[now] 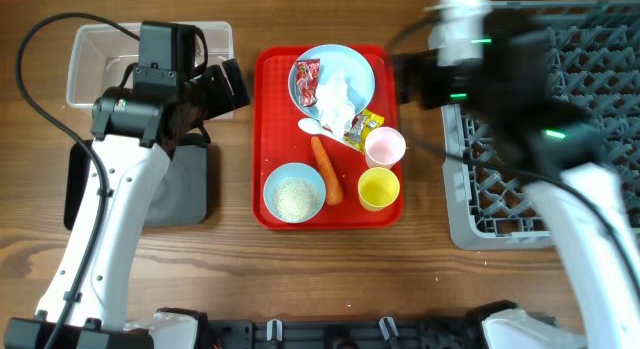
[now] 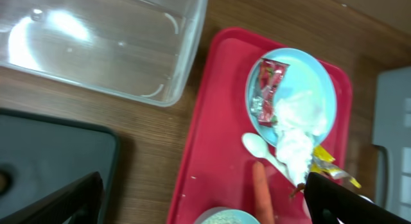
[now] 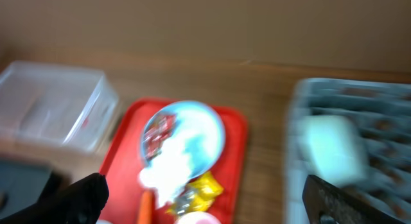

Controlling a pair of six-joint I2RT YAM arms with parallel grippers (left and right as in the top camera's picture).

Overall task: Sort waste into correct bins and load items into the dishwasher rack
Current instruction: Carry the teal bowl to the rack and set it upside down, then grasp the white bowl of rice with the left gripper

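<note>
The blue bowl contains rice (image 1: pixel 296 199). Next, my left gripper grabs the bowl and pours the rice into the black tray (image 1: pixel 180 197) before the bowl goes in the rack.
On the red tray (image 1: pixel 270 204) a light blue plate (image 1: pixel 355 67) holds a red wrapper (image 1: pixel 307 81) and crumpled tissue (image 1: pixel 337 101). Below lie the white spoon (image 1: pixel 310 126), carrot (image 1: pixel 326 169), yellow wrapper (image 1: pixel 366 124), pink cup (image 1: pixel 385 147), yellow cup (image 1: pixel 379 188) and a blue bowl of rice (image 1: pixel 294 192). My left gripper (image 1: pixel 235 86) hovers open left of the tray, its fingers (image 2: pixel 64 201) straddling the tray's edge and carrot (image 2: pixel 260 192). My right gripper (image 1: pixel 410 79) is open and empty between tray and dishwasher rack (image 1: pixel 590 89); its view is blurred.
The clear tub (image 1: pixel 95 59) stands at the back left, with the black tray (image 1: pixel 190 184) in front of it, partly under my left arm. The rack fills the right side. Bare wood lies along the table's front.
</note>
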